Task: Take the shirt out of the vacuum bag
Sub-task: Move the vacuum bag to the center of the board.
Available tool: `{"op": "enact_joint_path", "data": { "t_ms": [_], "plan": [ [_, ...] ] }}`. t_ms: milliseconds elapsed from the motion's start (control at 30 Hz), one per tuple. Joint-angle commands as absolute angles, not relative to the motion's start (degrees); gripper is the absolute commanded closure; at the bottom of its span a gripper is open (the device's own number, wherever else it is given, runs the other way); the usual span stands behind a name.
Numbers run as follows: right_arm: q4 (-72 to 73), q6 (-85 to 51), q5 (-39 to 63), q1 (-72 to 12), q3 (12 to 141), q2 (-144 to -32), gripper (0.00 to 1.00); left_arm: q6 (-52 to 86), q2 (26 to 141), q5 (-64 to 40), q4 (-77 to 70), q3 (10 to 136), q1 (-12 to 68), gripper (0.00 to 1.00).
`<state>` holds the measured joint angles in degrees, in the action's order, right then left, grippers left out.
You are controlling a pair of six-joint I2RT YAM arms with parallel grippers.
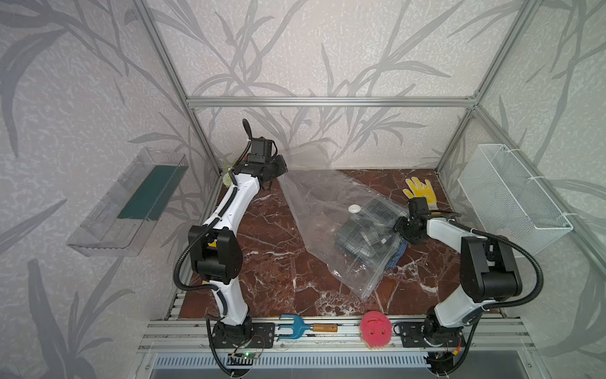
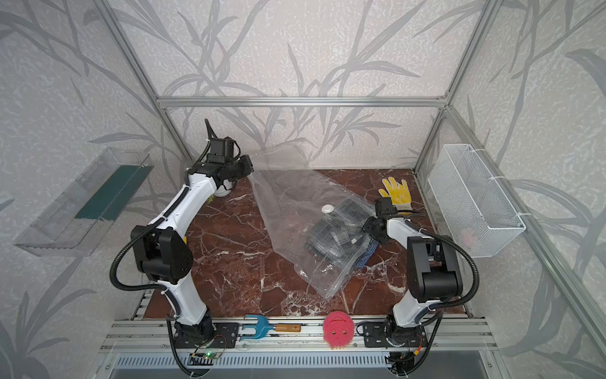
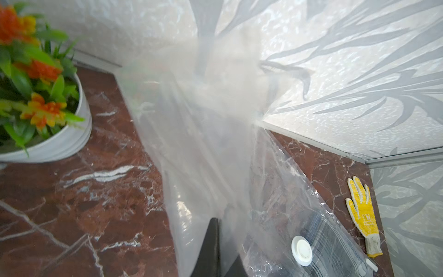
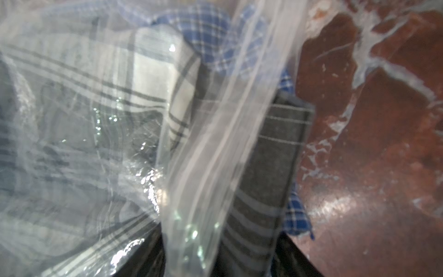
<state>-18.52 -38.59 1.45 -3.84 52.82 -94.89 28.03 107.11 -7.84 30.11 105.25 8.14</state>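
The bag's edge [image 4: 207,170] is between my right gripper's fingers along with the grey shirt. Next, I open and pull that edge [image 1: 386,259] back with my left gripper first.
The vacuum bag [image 1: 314,210] [image 2: 288,210] is clear crinkly plastic lying slantwise on the marble table, its round white valve [image 1: 354,208] [image 3: 302,250] facing up. My left gripper [image 1: 283,169] [image 3: 219,223] is shut on the bag's far left corner and holds it above the table. A folded grey plaid shirt [image 1: 367,233] [image 4: 148,79] lies in the bag's right part, with blue checked fabric [image 1: 398,257] poking out at the edge. My right gripper [image 1: 398,229] [image 4: 223,259] is low at that edge. Its fingers stand apart, with grey shirt fabric and the bag's edge between them.
A yellow glove [image 1: 419,192] lies at the back right, behind the right wrist. A white pot of artificial flowers [image 3: 60,144] stands under the left arm at the back left. A blue hand rake [image 1: 295,326] and a pink sponge [image 1: 375,329] rest on the front rail. A wire basket [image 1: 511,200] hangs on the right wall.
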Motion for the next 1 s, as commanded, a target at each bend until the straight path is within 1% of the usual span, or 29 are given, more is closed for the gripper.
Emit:
{"op": "enact_joint_path", "data": {
  "t_ms": [0, 133, 267, 300, 333, 400, 467, 533, 567, 600, 700, 767, 900, 967],
  "plan": [
    [-22.04, -41.07, -1.05, -7.00, 55.43, -96.98, 0.37, 24.14, 110.21, -8.38, 35.17, 108.77, 7.69, 1.00],
    [-20.65, -43.71, -1.04, -11.65, 60.11, -103.58, 0.37, 22.28, 109.13, -7.97, 34.54, 107.65, 7.32, 1.00],
    [-19.06, -47.53, -1.16, -16.40, 66.23, -110.30, 0.38, 19.35, 107.56, -8.18, 35.93, 107.51, 4.87, 0.99],
    [-18.56, -48.89, -0.90, -17.31, 67.92, -111.96, 0.38, 18.52, 107.11, -8.12, 36.24, 107.57, 4.28, 0.95],
    [-18.13, -50.00, -0.79, -17.99, 69.34, -113.34, 0.38, 17.74, 106.58, -8.34, 36.45, 107.48, 3.75, 0.86],
    [-17.55, -52.69, -1.36, -19.51, 72.13, -115.81, 0.38, 14.90, 105.53, -9.26, 38.55, 109.15, 3.12, 0.64],
    [-17.25, -54.54, -2.80, -20.89, 74.38, -117.19, 0.38, 12.06, 104.45, -9.20, 41.56, 111.31, 3.21, 0.51],
    [-17.74, -55.36, -3.60, -21.90, 77.10, -118.56, 0.38, 9.67, 102.46, -9.75, 42.69, 112.02, 3.20, 0.43],
    [-18.07, -55.31, -3.48, -22.18, 78.44, -119.25, 0.37, 9.02, 101.33, -10.26, 42.87, 111.81, 3.33, 0.42],
    [-18.64, -54.93, -3.22, -22.32, 79.88, -119.81, 0.35, 8.64, 100.14, -10.99, 43.28, 111.51, 3.98, 0.41],
    [-22.32, -52.51, -4.64, -22.03, 82.80, -119.81, 0.24, 5.46, 97.47, -9.67, 45.13, 109.60, 8.65, 0.37],
    [-24.25, -49.20, -4.57, -21.09, 83.32, -118.50, 0.20, 3.71, 95.69, -7.91, 46.40, 107.60, 11.76, 0.36],
    [-28.64, -41.08, -3.00, -17.57, 83.13, -114.27, 0.16, 3.41, 90.51, -7.08, 45.56, 102.63, 14.83, 0.35],
    [-29.66, -37.31, -2.07, -15.58, 81.71, -111.47, 0.15, 3.26, 87.90, -8.43, 44.69, 100.57, 16.44, 0.35]
  ]
}}
